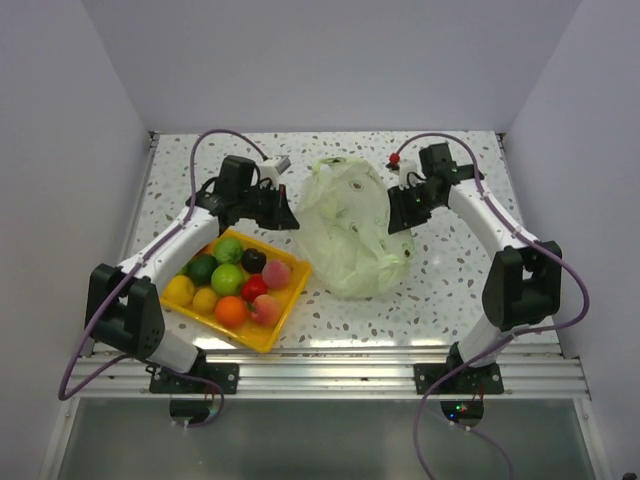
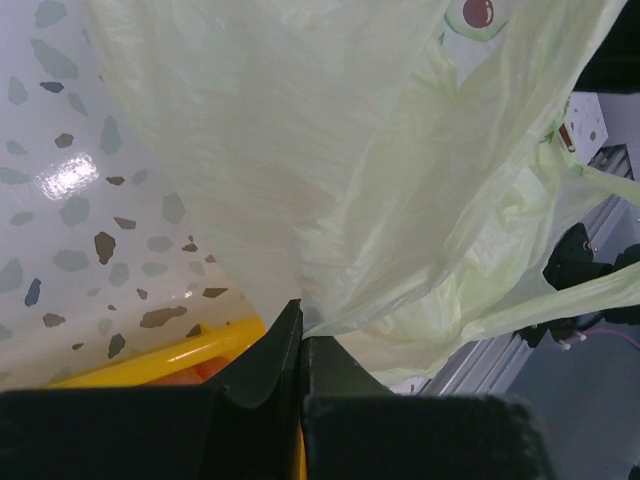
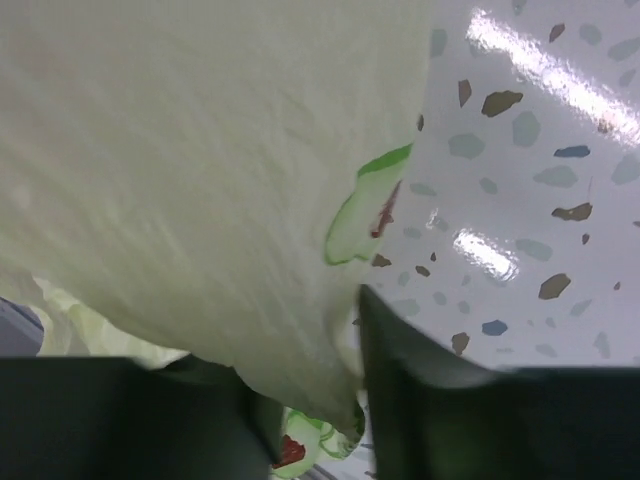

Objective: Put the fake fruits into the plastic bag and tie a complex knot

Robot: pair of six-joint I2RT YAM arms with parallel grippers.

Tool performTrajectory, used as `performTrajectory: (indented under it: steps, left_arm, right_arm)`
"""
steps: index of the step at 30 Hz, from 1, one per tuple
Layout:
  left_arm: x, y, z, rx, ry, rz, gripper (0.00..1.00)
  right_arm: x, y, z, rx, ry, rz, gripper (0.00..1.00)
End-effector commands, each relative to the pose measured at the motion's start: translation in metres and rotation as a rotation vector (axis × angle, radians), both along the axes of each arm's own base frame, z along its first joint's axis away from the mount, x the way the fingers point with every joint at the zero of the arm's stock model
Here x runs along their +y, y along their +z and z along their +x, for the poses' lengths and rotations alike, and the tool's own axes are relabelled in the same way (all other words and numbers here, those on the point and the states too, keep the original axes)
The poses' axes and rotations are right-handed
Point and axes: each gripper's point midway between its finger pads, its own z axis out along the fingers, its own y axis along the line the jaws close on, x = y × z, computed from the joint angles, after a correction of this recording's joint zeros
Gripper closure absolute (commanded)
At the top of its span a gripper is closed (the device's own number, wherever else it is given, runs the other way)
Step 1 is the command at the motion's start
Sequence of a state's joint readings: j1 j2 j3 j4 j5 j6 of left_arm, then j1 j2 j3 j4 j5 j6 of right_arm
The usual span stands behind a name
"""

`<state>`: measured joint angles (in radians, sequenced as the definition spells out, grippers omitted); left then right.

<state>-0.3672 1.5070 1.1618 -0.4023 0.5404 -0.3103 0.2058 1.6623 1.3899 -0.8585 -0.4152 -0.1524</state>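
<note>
I should let my left gripper, pinching the bag's edge [image 1: 304, 228] beside the yellow tray, release and get a green fruit [image 1: 229, 250] while my right gripper keeps the bag open.
The plastic bag [image 1: 350, 228] stands crumpled and puffed up at the table's middle, pale green with avocado prints. My left gripper [image 1: 288, 213] is shut on its left edge, the film pinched between the tips in the left wrist view [image 2: 301, 318]. My right gripper [image 1: 398, 215] grips its right edge, with bunched film filling the gap between the fingers in the right wrist view [image 3: 320, 400]. The bag fills both wrist views [image 2: 330, 150] [image 3: 180, 170]. The fake fruits [image 1: 235, 285], several in green, yellow, orange, red, pink and dark purple, lie in the yellow tray [image 1: 258, 338]. No knot shows.
The yellow tray sits at the front left beside the bag, its rim just below my left fingers [image 2: 170, 355]. White walls close in the left, right and back. An aluminium rail [image 1: 330, 375] runs along the near edge by the arm bases.
</note>
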Motion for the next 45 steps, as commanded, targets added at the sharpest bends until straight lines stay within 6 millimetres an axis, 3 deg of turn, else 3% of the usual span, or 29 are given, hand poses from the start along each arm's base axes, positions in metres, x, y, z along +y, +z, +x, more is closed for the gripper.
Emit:
performTrajectory:
  steps: [1, 3, 7, 9, 11, 12, 13, 14, 18, 21, 24, 26, 31, 35, 38, 41, 45]
  left_arm:
    - [-0.003, 0.038, -0.013, -0.055, -0.071, -0.041, 1.0]
    - [-0.004, 0.05, -0.02, -0.059, -0.093, -0.06, 1.0]
    - [-0.003, 0.075, -0.024, -0.101, -0.092, -0.079, 1.0]
    - [-0.002, 0.081, -0.024, -0.113, -0.088, -0.076, 0.97]
    - [0.002, 0.076, -0.018, -0.117, -0.055, -0.049, 0.93]
    - [0.004, 0.066, -0.015, -0.106, -0.046, -0.03, 0.93]
    - [0.006, 0.059, -0.013, -0.101, -0.038, -0.012, 0.86]
    - [0.008, 0.052, -0.008, -0.102, -0.022, 0.01, 0.86]
    - [0.014, 0.031, 0.001, -0.113, -0.008, 0.063, 0.85]
    - [0.019, 0.033, 0.009, -0.147, 0.015, 0.082, 0.72]
    - [0.038, 0.053, 0.014, -0.217, 0.083, 0.078, 0.21]
    - [0.062, 0.071, 0.018, -0.306, 0.125, 0.126, 0.0]
    - [0.095, 0.081, -0.009, -0.386, -0.03, 0.191, 0.0]
    - [0.109, 0.058, -0.047, -0.454, -0.192, 0.313, 0.0]
    - [0.109, 0.037, -0.074, -0.508, -0.286, 0.321, 0.0]
    - [0.113, 0.022, -0.081, -0.589, -0.272, 0.34, 0.0]
    - [0.131, 0.008, -0.058, -0.537, -0.152, 0.428, 0.06]
  right_arm:
    - [0.008, 0.021, 0.0, -0.005, 0.007, 0.062, 0.75]
    - [0.023, 0.047, -0.011, 0.004, 0.042, 0.164, 1.0]
    - [0.026, 0.084, -0.031, 0.021, -0.021, 0.356, 1.0]
    - [0.028, 0.082, -0.042, 0.114, -0.082, 0.435, 1.0]
    - [0.027, 0.063, -0.049, 0.211, -0.104, 0.428, 1.0]
    - [0.027, 0.054, -0.053, 0.242, -0.092, 0.423, 1.0]
    - [0.027, 0.046, -0.054, 0.27, -0.099, 0.421, 1.0]
    - [0.025, 0.031, -0.057, 0.319, -0.116, 0.418, 1.0]
    - [0.02, 0.008, -0.047, 0.301, -0.189, 0.401, 1.0]
    - [0.018, 0.002, -0.04, 0.28, -0.214, 0.392, 1.0]
    - [0.015, 0.006, -0.037, 0.257, -0.218, 0.388, 1.0]
    - [0.015, 0.008, -0.038, 0.25, -0.216, 0.389, 1.0]
    - [0.013, 0.015, -0.039, 0.204, -0.209, 0.386, 1.0]
    - [0.012, 0.017, -0.038, 0.183, -0.217, 0.378, 1.0]
    - [0.007, 0.013, -0.036, 0.175, -0.235, 0.349, 1.0]
    - [0.005, 0.009, -0.035, 0.18, -0.242, 0.328, 1.0]
    - [0.004, 0.011, -0.034, 0.175, -0.241, 0.323, 1.0]
